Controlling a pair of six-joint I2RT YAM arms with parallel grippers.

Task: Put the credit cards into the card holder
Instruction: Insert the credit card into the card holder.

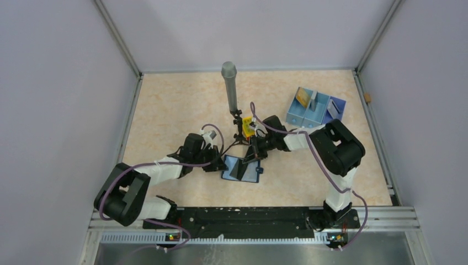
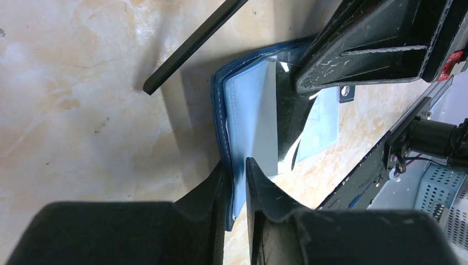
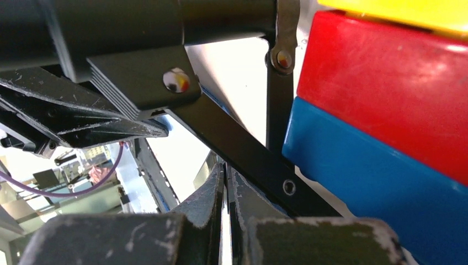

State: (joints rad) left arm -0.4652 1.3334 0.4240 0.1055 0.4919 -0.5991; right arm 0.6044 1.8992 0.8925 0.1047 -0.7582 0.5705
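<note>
I should put the dark credit card down with my right gripper and take its edge again from above, because the gripper leans low and holds the card crooked over the card holder.
The navy card holder lies open on the table, its light blue inside up. My left gripper is shut on its left edge, one finger on each side of the flap; the holder's pale blue pocket shows just beyond. My right gripper is shut on a dark credit card and holds it slanted, its lower end in the open holder. The card shows as a dark sheet between the pockets and edge-on between my right fingers. A gold card stands in the pale blue tray.
A pale blue three-compartment tray sits at the back right. A microphone on a black tripod stands behind the holder; one leg crosses above it. A yellow, red and blue toy brick block sits close to my right gripper.
</note>
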